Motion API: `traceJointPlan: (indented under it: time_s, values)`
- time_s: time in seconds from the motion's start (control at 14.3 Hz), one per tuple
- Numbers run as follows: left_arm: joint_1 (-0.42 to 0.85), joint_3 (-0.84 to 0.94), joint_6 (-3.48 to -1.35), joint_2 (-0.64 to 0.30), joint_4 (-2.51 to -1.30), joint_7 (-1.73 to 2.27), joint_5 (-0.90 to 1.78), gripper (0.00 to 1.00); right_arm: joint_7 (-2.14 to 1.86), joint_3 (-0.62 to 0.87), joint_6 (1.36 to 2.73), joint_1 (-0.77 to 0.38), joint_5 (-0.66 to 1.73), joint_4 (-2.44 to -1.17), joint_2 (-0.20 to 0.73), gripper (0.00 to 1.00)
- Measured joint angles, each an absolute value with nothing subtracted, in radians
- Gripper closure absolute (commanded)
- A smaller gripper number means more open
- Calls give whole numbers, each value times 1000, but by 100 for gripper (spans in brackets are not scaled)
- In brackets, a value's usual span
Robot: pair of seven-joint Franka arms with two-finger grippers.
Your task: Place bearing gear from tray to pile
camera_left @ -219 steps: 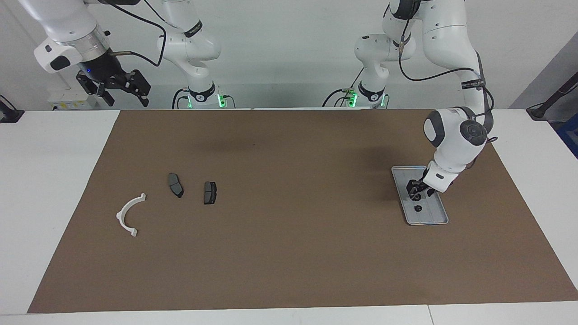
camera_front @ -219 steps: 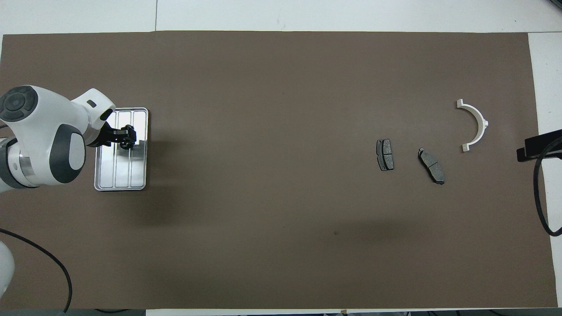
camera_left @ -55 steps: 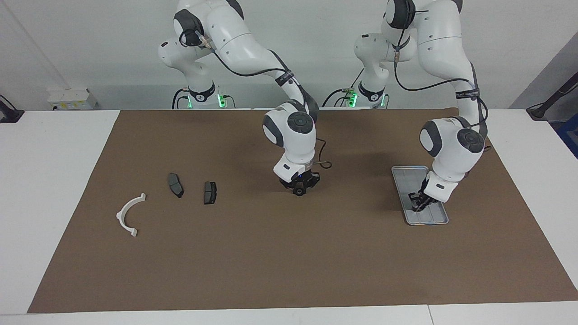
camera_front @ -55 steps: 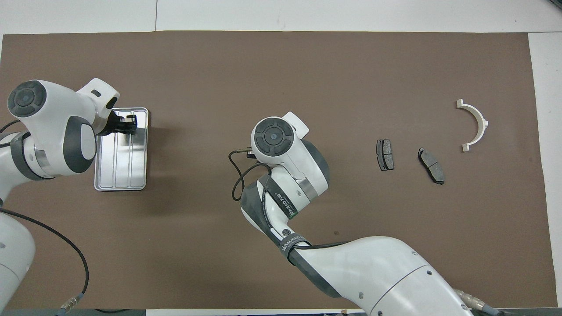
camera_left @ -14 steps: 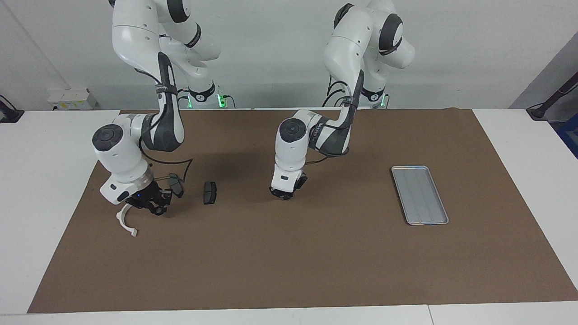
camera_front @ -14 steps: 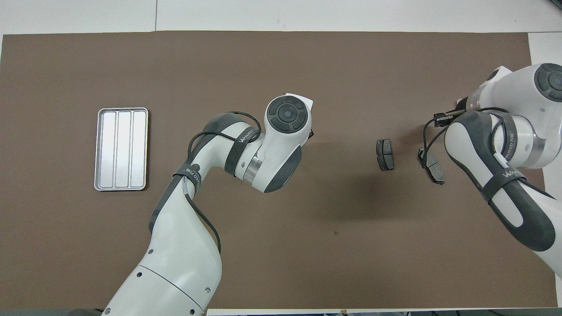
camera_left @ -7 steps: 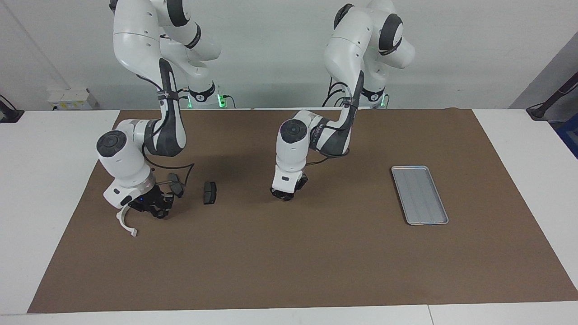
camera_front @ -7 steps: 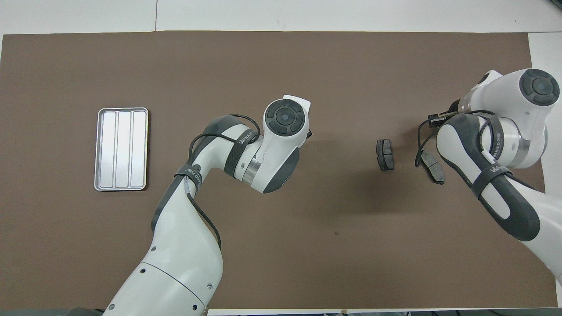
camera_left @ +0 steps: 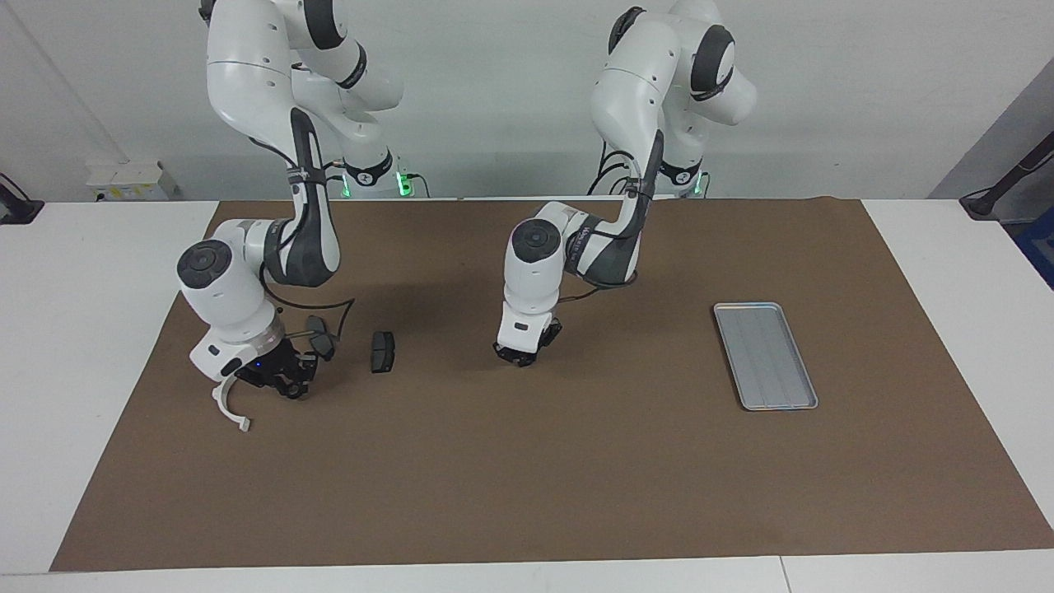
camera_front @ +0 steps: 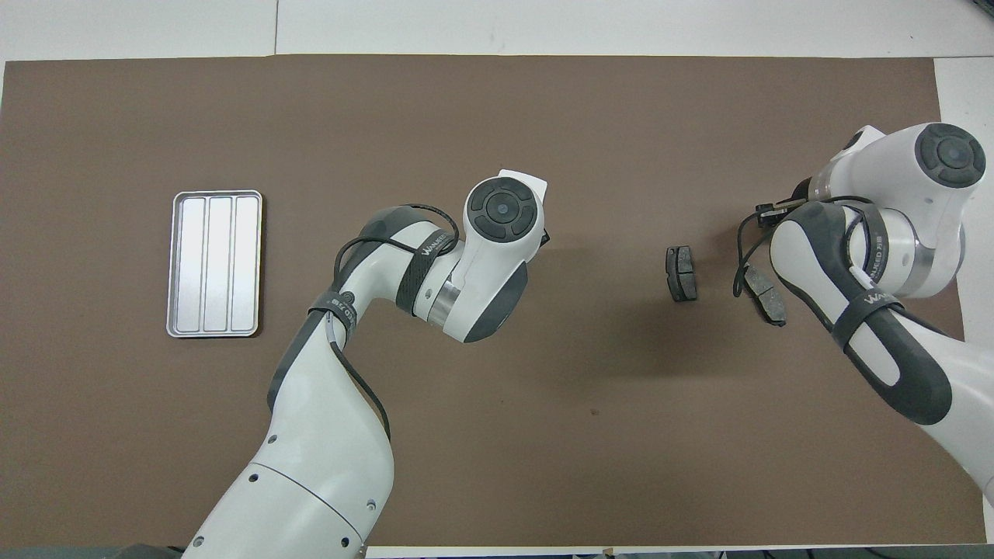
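Observation:
My left gripper's bearing gear is at the middle of the mat, far away from the pile (camera_front: pixel 765 300). Next, I put it down so that my right gripper can take it.
The silver tray (camera_left: pixel 766 356) (camera_front: pixel 216 264) lies bare toward the left arm's end of the mat. My left gripper (camera_left: pixel 519 357) hangs low over the middle of the mat, shut on a small dark bearing gear that its fingers mostly hide. My right gripper (camera_left: pixel 282 384) is down at the pile, shut on another bearing gear, between the white half-ring bracket (camera_left: pixel 228 403) and a brake pad (camera_left: pixel 321 336). The second brake pad (camera_left: pixel 382 352) (camera_front: pixel 681 273) lies beside them. From overhead both wrists cover their grippers, and the right arm hides the bracket.
A brown mat (camera_left: pixel 527 478) covers the table, with white tabletop around its edges. The left arm's elbow and forearm (camera_front: pixel 334 404) stretch over the mat nearer the robots. A black cable (camera_left: pixel 329 309) loops from the right wrist over the nearer brake pad.
Over the last second the right gripper sank slightly and shifted a little toward the brake pads. The left gripper stayed almost still over the mat's middle.

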State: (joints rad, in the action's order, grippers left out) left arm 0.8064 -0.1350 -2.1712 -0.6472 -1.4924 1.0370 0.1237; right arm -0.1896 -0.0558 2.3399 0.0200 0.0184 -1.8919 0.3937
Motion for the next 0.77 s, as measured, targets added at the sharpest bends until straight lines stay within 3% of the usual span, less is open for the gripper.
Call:
traceJointPlan:
  time_s: [0.07,0.14,0.56,0.63,0.7,0.77]
  values:
    - [806,-135,-2171,-647,-1493,1039,124,6,-190,-56,2340,20,18,-1892,395,92]
    - [806,-136,-2171,-647,-1493,1041,124,0,-190,-56,2340,20,18,-1892,397,92]
    - [799,-171,-2158,-612,-1460,1050,124,0,-190,-56,2348,20,18,-1892,414,92]
    - [788,-181,-2133,-585,-1455,1050,124,0,-190,-56,2350,20,18,-1892,414,77]
    - [768,-190,-2104,-551,-1452,1050,124,0,-190,-56,2350,20,18,-1892,414,50]
    - [740,-196,-2072,-511,-1451,1046,123,0,-190,-55,2350,20,18,-1892,414,40]
